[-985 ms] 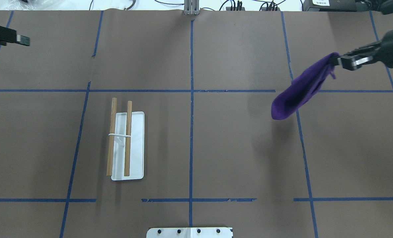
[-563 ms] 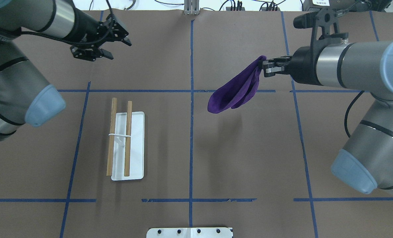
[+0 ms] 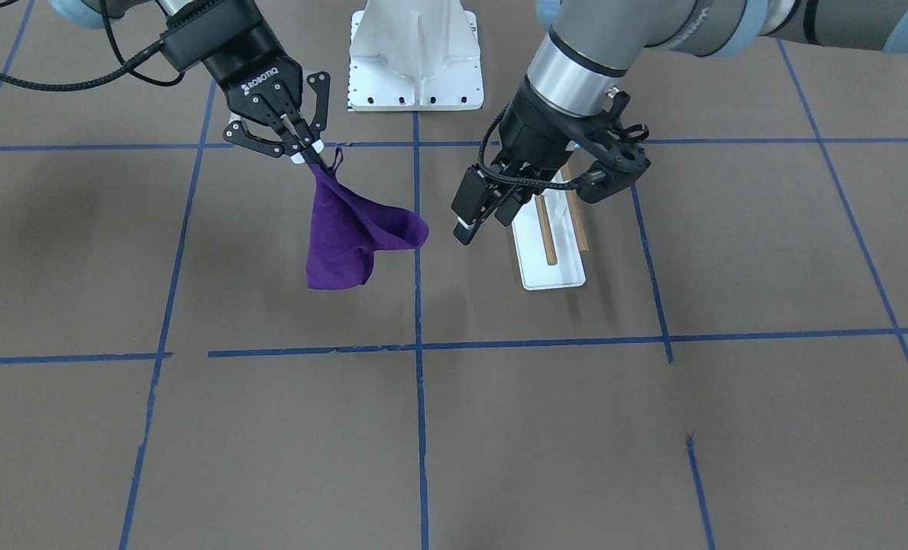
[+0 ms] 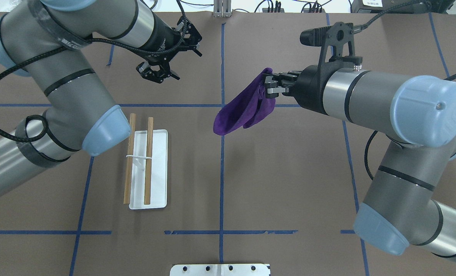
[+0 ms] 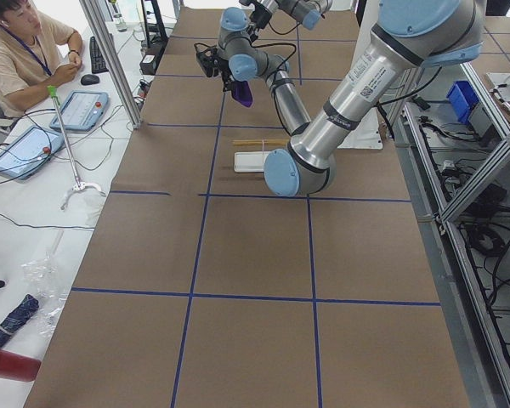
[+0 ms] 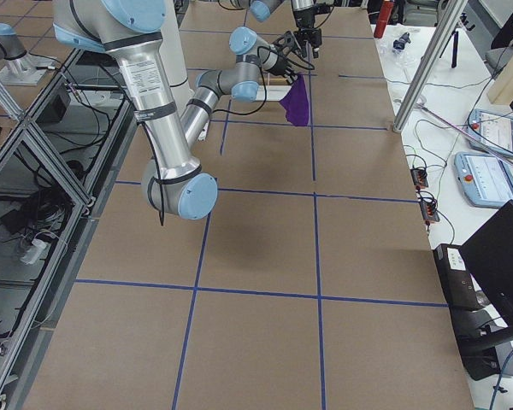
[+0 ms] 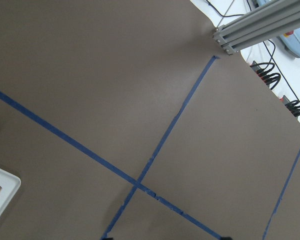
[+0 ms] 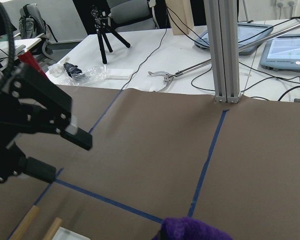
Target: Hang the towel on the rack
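The deep-purple towel (image 3: 337, 240) is hanging in limp folds (image 3: 369, 237), so I expect it to bend over the wooden dowels and sag at both ends when I lay it across them.
The deep-purple towel (image 4: 239, 111) hangs from one pinched corner, in the air over the table's middle. My right gripper (image 4: 269, 86) is shut on it; in the front view the gripper (image 3: 306, 149) holds the towel (image 3: 347, 237) by the corner with the loop tag. The rack (image 4: 148, 161) has two wooden dowels over a white base tray (image 4: 159, 172) and stands on my left half, bare. My left gripper (image 4: 183, 63) is open and empty, beyond the rack. In the front view it (image 3: 483, 228) hovers beside the rack (image 3: 549, 241), its jaws towards the towel.
The white robot pedestal (image 3: 415, 61) is at my table edge. An aluminium post (image 4: 222, 9) stands at the far edge, with cables behind it. Blue tape lines cross the brown table. An operator (image 5: 21, 51) sits at the far side.
My right gripper has carried the towel leftwards, from the right edge to near the centre line. My left arm has swung rightwards into view, its open gripper now near the centre line.
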